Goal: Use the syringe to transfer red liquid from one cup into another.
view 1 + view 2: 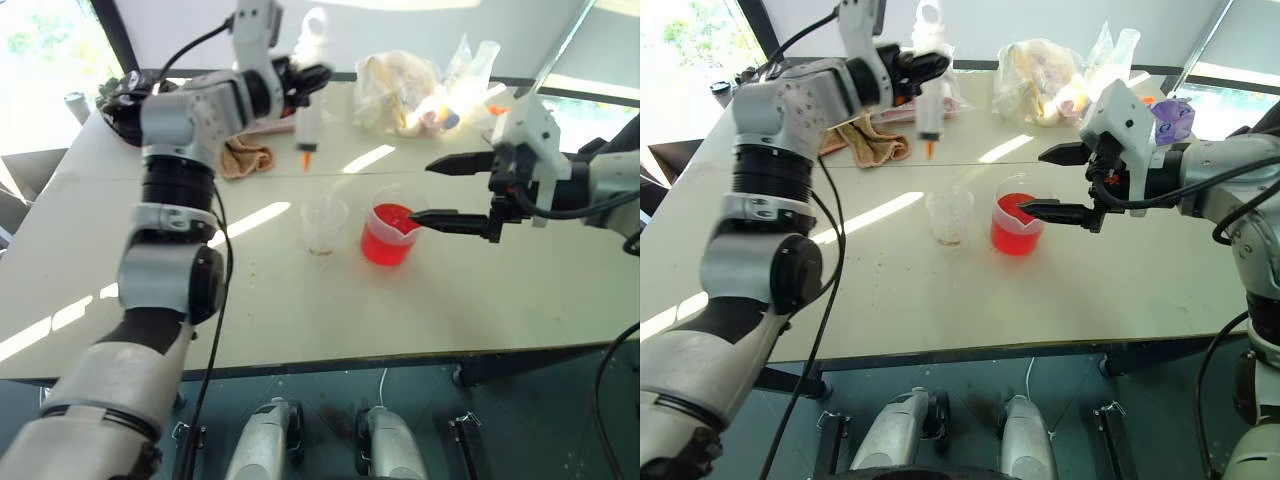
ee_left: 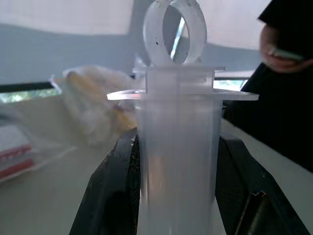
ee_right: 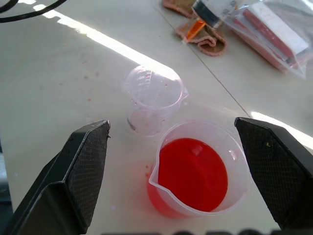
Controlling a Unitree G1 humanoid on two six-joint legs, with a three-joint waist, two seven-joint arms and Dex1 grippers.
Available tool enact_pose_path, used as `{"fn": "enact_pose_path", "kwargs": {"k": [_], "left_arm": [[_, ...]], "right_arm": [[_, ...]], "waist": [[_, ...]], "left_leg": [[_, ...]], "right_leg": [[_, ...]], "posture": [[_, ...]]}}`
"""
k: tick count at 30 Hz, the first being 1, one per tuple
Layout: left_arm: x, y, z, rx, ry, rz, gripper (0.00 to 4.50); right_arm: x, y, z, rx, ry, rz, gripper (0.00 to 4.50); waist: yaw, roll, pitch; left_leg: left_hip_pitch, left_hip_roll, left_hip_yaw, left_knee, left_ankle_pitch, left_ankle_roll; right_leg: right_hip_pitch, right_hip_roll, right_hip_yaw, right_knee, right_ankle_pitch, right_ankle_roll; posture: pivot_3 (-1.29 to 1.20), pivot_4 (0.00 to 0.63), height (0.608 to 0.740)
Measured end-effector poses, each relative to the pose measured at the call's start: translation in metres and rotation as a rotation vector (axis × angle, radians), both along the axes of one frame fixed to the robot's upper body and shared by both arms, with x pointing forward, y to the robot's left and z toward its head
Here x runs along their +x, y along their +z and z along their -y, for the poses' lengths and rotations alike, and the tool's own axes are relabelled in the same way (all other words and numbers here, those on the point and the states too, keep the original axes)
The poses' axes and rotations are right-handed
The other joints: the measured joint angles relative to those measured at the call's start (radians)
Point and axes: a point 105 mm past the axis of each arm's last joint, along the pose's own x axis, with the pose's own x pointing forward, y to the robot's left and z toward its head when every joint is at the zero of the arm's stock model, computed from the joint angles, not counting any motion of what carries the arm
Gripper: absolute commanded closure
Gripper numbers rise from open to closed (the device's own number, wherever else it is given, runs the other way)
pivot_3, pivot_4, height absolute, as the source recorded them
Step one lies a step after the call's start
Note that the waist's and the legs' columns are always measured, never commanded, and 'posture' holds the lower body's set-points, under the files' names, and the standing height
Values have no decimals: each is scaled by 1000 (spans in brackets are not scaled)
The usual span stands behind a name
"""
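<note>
The beaker's rim [image 1: 402,202] is crowded by my right gripper's fingers where the syringe has to dip. My right gripper should move up out of the way first, then pinch the plunger ring [image 1: 929,13].
My left gripper [image 1: 298,82] is raised above the far half of the table and is shut on the clear syringe [image 1: 308,122]. The syringe hangs upright with its orange tip [image 1: 306,157] pointing down. In the left wrist view its barrel [image 2: 178,161] sits between the two black fingers [image 2: 115,196], with the plunger ring on top. The spouted beaker [image 1: 388,236] holds red liquid [image 3: 193,169]. The smaller clear cup [image 1: 324,225] stands just to its left. My right gripper [image 1: 438,190] is open at the beaker's right side, its fingertips near the rim and holding nothing.
A brown cloth [image 1: 245,157] lies behind the cups, under the syringe. Plastic bags [image 1: 400,90] and a black bag [image 1: 125,95] crowd the table's far edge. A clear packet [image 3: 274,29] lies next to the cloth. A person in dark clothes [image 2: 283,98] stands beyond the table.
</note>
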Motion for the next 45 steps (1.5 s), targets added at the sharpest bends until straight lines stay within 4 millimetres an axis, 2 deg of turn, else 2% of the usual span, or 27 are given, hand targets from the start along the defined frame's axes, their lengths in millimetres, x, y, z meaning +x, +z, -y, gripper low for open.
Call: {"fn": "enact_pose_path", "kwargs": {"k": [3, 7, 11, 15, 18, 23, 27, 32, 38, 42, 45], "left_arm": [[-19, 14, 23, -116, -134, 103, 3054], [-33, 14, 41, -209, -257, 132, 3054], [-39, -7, 52, -255, -311, 171, 3054], [-44, -40, 66, -191, -323, 241, 3054], [-47, -67, 78, -134, -343, 242, 3054], [-55, -82, 93, -77, -361, 296, 3054], [-56, -95, 97, -31, -345, 323, 3054], [-49, -130, 93, 21, -311, 265, 3054], [-45, -139, 90, 31, -287, 240, 3054], [-43, -142, 90, 31, -277, 232, 3054], [-43, -143, 91, 33, -270, 228, 3054]], "right_arm": [[-2, 5, 7, 30, -46, 29, 210], [-4, 11, 18, 70, -105, 45, 210], [-5, 23, 32, 134, -176, 86, 210], [-6, 35, 43, 221, -227, 141, 210], [-3, 35, 46, 270, -258, 126, 210], [0, 44, 46, 351, -296, 124, 210], [6, 47, 44, 397, -338, 142, 210], [14, 48, 26, 461, -359, 143, 210], [19, 37, 15, 496, -388, 98, 210], [19, 33, 14, 488, -409, 83, 210], [19, 21, 14, 461, -419, 57, 210]], "waist": [[-2, 0, 0], [0, 0, 0], [0, 0, 0], [0, 0, 0], [1, 0, 0], [0, 1, 0], [-2, 1, -1], [-1, 2, -1], [0, 2, -1], [-1, 2, -1], [-2, 2, -1]], "left_leg": [[1, 0, 0, 1, -1, 2], [1, 1, 0, 2, 0, 5], [1, 0, -1, 5, -1, 8], [2, 0, -1, 6, -2, 9], [2, 0, -1, 8, -3, 11], [1, 1, -1, 9, -8, 18], [1, 1, -1, 11, -9, 19], [0, 1, -1, 12, -8, 18], [0, 0, -1, 15, -11, 22], [0, 0, -1, 15, -11, 22], [0, 0, -1, 15, -11, 23]], "right_leg": [[1, 0, 0, 0, 0, 0], [3, 0, -1, 0, 0, 0], [5, 0, -2, 0, 0, 0], [7, 0, -3, -1, 0, 0], [7, 0, -3, -1, 0, 0], [7, 0, -3, -2, 0, 0], [8, -1, -3, -2, 0, 0], [8, 0, -3, -1, 0, 0], [9, -1, -3, -2, 0, 0], [9, -1, -3, -2, 0, 0], [9, -1, -3, -2, 0, 0]], "posture": [[0, 150, 740], [0, 150, 740], [0, 150, 740], [0, 150, 740], [0, 150, 740], [0, 150, 740], [0, 150, 740], [0, 150, 740], [0, 150, 740], [0, 150, 740], [0, 150, 740]]}}
